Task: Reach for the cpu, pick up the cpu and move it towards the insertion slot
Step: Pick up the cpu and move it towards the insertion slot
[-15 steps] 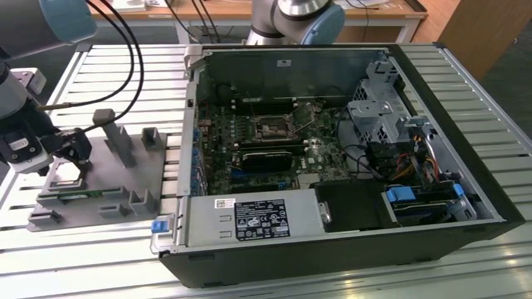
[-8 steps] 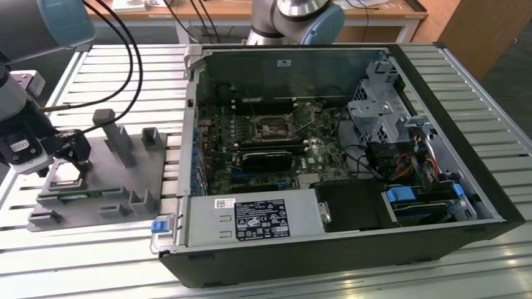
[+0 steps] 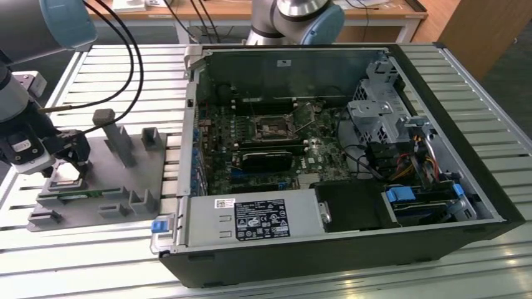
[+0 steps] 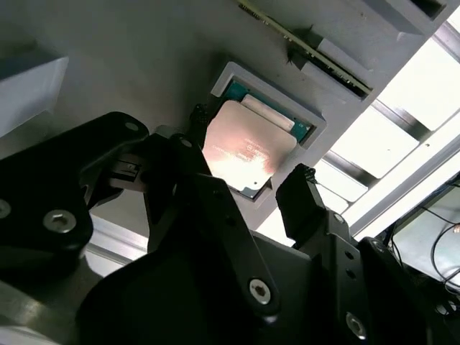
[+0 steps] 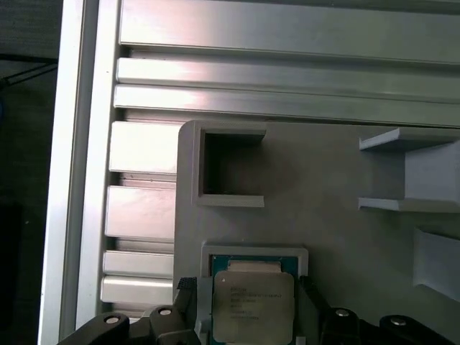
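Note:
The cpu (image 5: 253,305) shows its green edge uncovered inside the low grey rim (image 5: 255,251), so it should come out right away when I lift it.
The cpu (image 5: 253,305), a flat square chip with a silvery top, lies in a shallow recess of the grey plastic tray (image 5: 323,187). My gripper (image 5: 248,298) is lowered over it and open. One black finger (image 4: 188,147) stands on one side of the cpu (image 4: 248,152) and the other finger (image 4: 303,188) on the opposite side, each with a small gap to the chip. In the exterior view my gripper (image 3: 65,168) hangs over the tray (image 3: 124,187) at the exterior view's left, above the cpu (image 3: 68,180). The insertion slot (image 3: 273,129) sits on the motherboard inside the open computer case.
A narrow green memory stick (image 3: 79,195) lies on the tray beside the cpu. Upright grey posts (image 3: 116,140) rise from the tray. The open computer case (image 3: 332,261) stands at the exterior view's right on a slatted aluminium table (image 3: 83,261). Black cables (image 3: 129,75) trail from the arm.

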Tool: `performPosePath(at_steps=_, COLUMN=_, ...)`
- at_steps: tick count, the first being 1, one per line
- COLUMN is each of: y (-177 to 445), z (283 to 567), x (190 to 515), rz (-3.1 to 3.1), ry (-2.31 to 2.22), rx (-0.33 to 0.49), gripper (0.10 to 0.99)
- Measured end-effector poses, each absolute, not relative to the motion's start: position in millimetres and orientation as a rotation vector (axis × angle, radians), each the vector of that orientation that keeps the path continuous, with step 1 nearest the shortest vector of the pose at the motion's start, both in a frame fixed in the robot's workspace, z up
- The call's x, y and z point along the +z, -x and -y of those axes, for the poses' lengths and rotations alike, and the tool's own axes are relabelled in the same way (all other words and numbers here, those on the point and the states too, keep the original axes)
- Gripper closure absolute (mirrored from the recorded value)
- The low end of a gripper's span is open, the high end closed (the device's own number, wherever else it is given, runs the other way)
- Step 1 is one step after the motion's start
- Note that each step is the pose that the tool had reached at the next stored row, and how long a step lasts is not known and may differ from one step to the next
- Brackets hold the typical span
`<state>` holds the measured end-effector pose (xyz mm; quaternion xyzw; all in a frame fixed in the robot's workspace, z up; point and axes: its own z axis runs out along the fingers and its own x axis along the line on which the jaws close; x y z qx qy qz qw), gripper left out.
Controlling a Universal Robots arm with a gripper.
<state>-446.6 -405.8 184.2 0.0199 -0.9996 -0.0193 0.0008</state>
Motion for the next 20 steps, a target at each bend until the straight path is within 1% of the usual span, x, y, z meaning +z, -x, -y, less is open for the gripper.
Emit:
performPosePath(at_steps=12, y=443.6, z=408.3, x=182.7, rz=3.139, ry=-0.062, rx=-0.060, gripper=0.431)
performPosePath(at_steps=14, y=443.6, z=408.3, x=182.8, rz=3.139, ry=-0.063, rx=-0.060, gripper=0.447)
performPosePath(at_steps=15, y=443.6, z=408.3, x=182.8, rz=3.139, ry=-0.063, rx=-0.060, gripper=0.522)
performPosePath(at_steps=20, y=443.6, z=408.3, x=185.0, rz=3.138, ry=-0.064, rx=-0.060, gripper=0.545)
